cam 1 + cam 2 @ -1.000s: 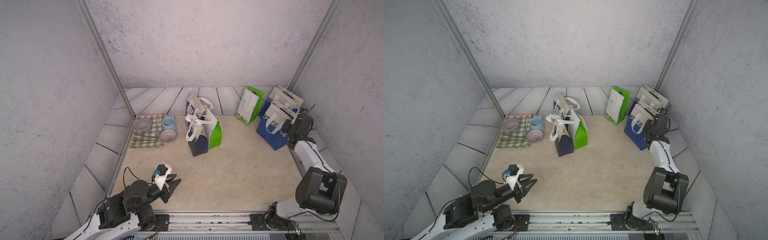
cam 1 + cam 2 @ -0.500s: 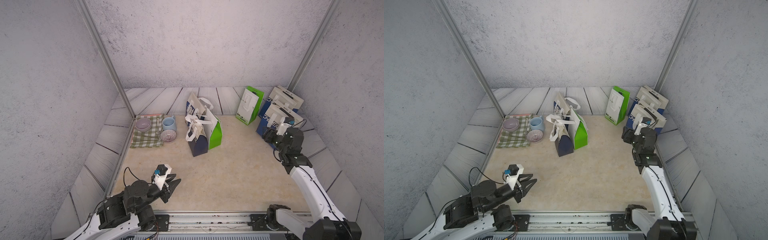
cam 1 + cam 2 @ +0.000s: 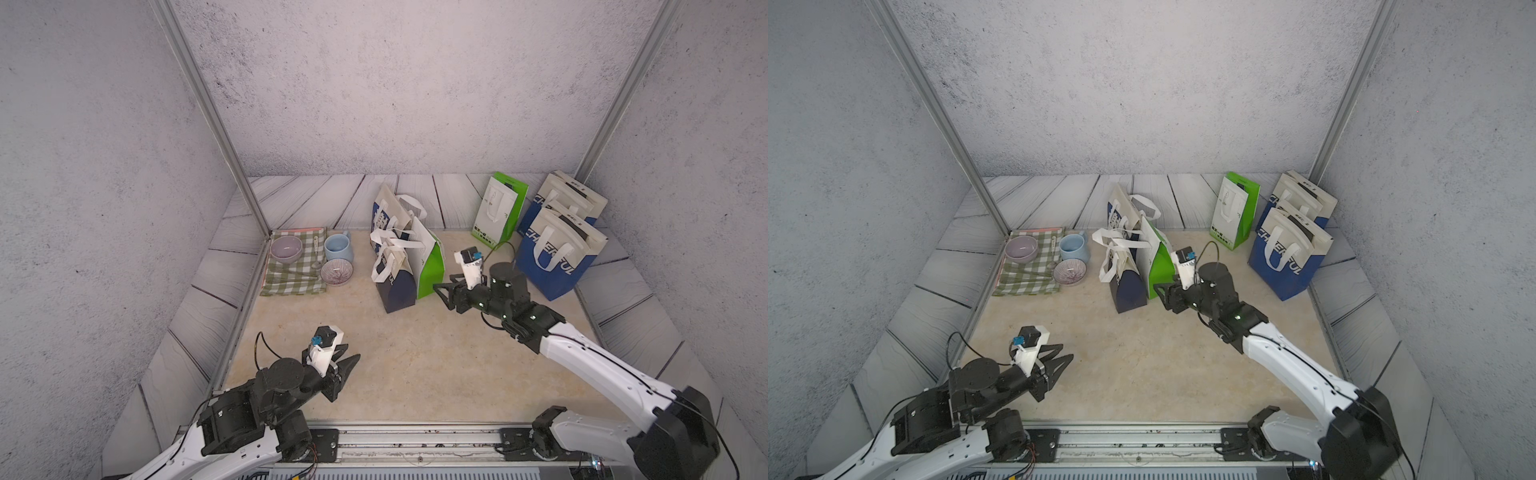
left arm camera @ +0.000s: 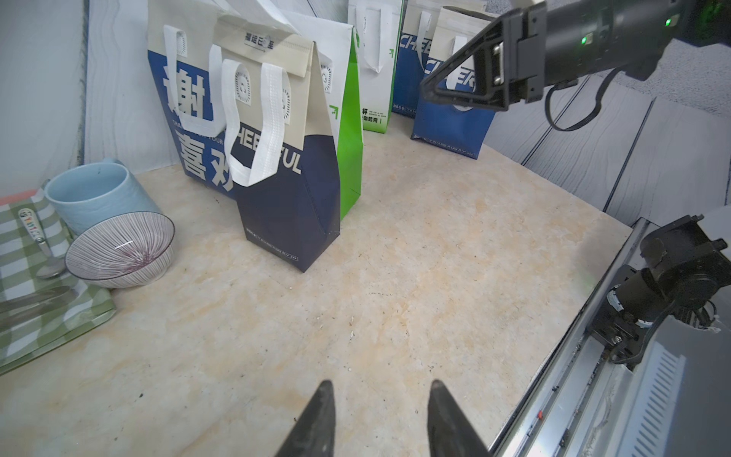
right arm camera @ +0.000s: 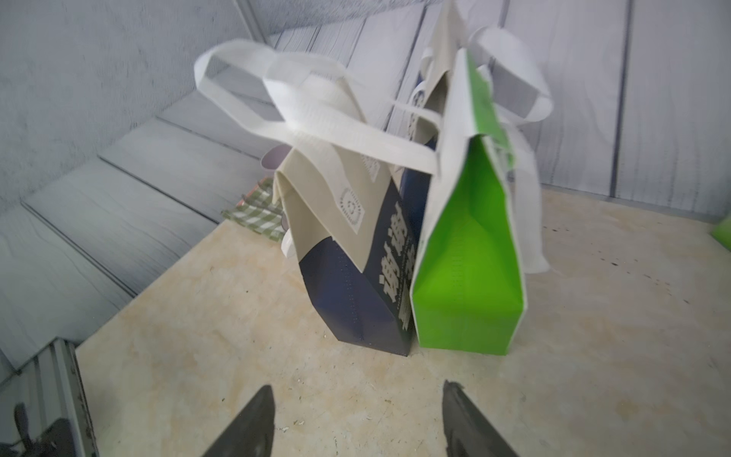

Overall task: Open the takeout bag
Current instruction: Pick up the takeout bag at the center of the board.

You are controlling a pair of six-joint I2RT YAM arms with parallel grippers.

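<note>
The white bag with green sides (image 3: 429, 260) is sitting squarely on its flat base (image 3: 431, 291). It should therefore keep standing when I pull the takeout bag away.
The takeout bag (image 3: 395, 286) (image 3: 1128, 287) stands upright mid-table, navy below and beige above, with white strap handles. Its top looks folded together in the left wrist view (image 4: 285, 190). A white bag with green sides (image 3: 430, 266) (image 5: 466, 277) leans against it, and another blue and beige bag (image 4: 186, 99) stands behind. My right gripper (image 3: 442, 296) (image 3: 1162, 296) (image 5: 358, 389) is open and empty, high over the table just right of the bags, facing the takeout bag's (image 5: 356, 285) narrow end. Near the front left, my left gripper (image 3: 351, 353) (image 3: 1068, 350) (image 4: 379, 385) is open and empty.
A green checked cloth (image 3: 291, 278) at the left carries a lilac bowl (image 3: 286, 248) and a spoon; a striped bowl (image 3: 336, 272) and a blue mug (image 3: 337, 246) stand beside it. Three more bags stand at the back right: a green-and-white one (image 3: 496, 212) and two blue ones (image 3: 557, 253). A metal rail (image 3: 415, 440) runs along the front.
My right arm has swung from the blue bags at the back right to the middle, beside the takeout bag. The left arm has stayed put; its jaws stand slightly wider.
</note>
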